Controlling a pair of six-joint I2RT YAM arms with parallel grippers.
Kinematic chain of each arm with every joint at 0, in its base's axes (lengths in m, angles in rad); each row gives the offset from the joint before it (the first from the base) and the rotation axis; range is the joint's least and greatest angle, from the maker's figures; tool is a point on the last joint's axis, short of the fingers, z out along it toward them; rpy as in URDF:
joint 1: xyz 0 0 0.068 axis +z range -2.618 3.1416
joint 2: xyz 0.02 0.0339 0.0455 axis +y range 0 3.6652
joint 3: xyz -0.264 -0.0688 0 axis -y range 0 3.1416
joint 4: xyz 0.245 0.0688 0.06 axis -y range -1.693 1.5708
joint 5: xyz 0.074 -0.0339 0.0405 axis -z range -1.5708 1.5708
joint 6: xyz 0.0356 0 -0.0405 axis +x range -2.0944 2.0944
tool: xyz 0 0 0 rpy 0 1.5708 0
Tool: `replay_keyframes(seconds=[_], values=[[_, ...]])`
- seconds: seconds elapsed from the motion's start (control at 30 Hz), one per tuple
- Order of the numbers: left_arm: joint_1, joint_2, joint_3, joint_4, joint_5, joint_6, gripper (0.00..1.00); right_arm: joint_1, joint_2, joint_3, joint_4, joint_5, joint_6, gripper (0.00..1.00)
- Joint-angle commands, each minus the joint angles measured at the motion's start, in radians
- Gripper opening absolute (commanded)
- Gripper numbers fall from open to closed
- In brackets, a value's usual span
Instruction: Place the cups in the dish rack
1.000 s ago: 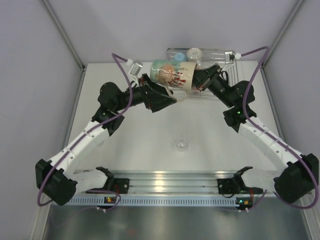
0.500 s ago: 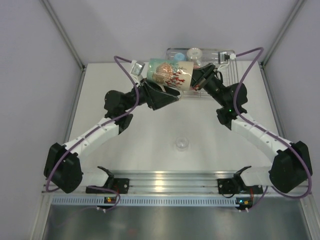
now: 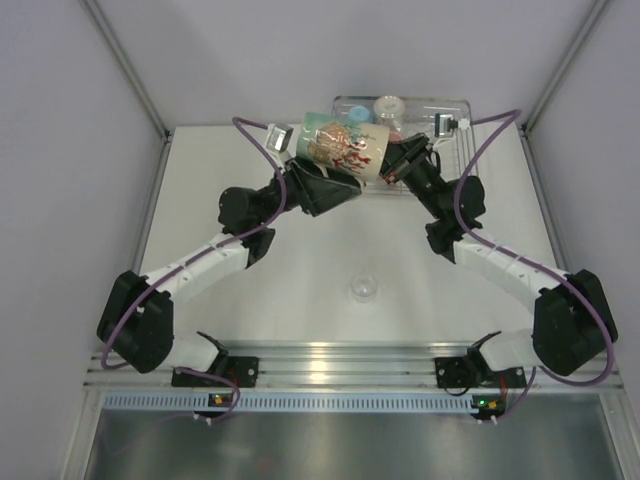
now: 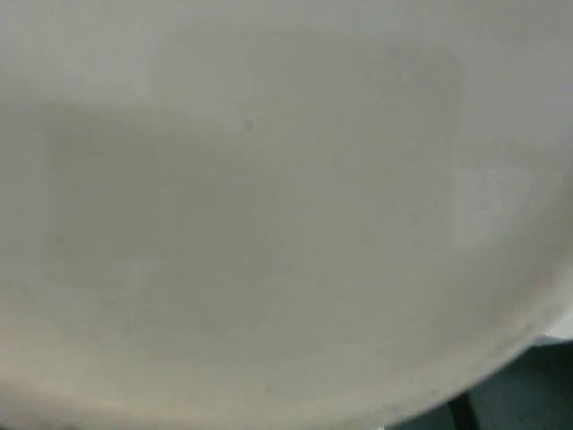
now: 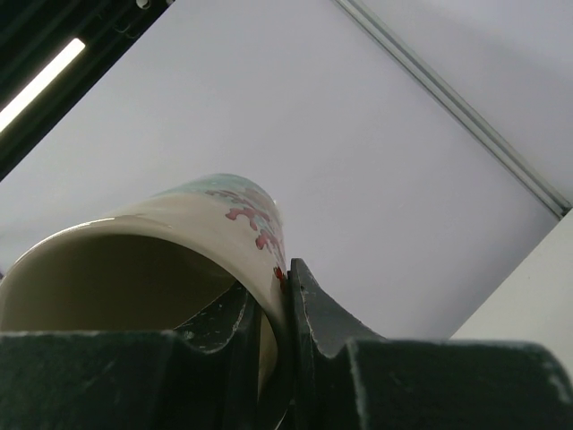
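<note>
I should take over the mug by its handle with my left gripper, because my right gripper is holding the cream floral mug by the rim [image 3: 382, 154] that goes down into the rack.
The cream floral mug [image 3: 345, 148] hangs on its side in the air over the left end of the dish rack [image 3: 440, 100]. My right gripper [image 3: 393, 160] is shut on the mug's rim, one finger inside and one outside, as the right wrist view shows for the gripper [image 5: 276, 282] and the mug [image 5: 224, 233]. My left gripper [image 3: 325, 180] is pressed up at the mug's other end. The mug's cream surface [image 4: 269, 224] fills the left wrist view, so its fingers are hidden. A light blue cup [image 3: 357, 116] and a white one sit in the rack.
A small clear glass [image 3: 363, 288] stands alone on the white table in front of the arms. The rack sits against the back wall, with open table on both sides, more of it on the left.
Both grippers have barely moved, and the left one is still at the mug. The mug has shifted slightly toward the rack, still held by the right gripper.
</note>
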Motion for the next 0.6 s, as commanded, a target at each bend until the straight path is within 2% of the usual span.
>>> replay_keyframes(seconds=[0.0,0.2,0.3,0.33,0.53,0.57], values=[[-0.021,0.01,-0.009,0.112,-0.045,-0.003,0.64,0.023,0.009,0.011,0.168,0.088,0.0,0.0],[-0.034,0.021,-0.007,0.112,-0.05,0.001,0.64,0.025,0.033,-0.015,0.225,0.12,0.01,0.0],[-0.034,0.025,-0.01,0.112,-0.059,0.003,0.56,0.022,0.041,-0.013,0.229,0.12,0.01,0.0],[-0.034,0.024,-0.012,0.112,-0.057,0.004,0.45,0.025,0.043,-0.013,0.229,0.117,0.012,0.0],[-0.034,0.01,-0.024,0.112,-0.103,0.02,0.13,0.023,0.043,-0.039,0.239,0.097,0.007,0.0],[-0.034,0.004,-0.03,0.112,-0.111,0.021,0.03,0.025,0.04,-0.046,0.239,0.091,0.006,0.0]])
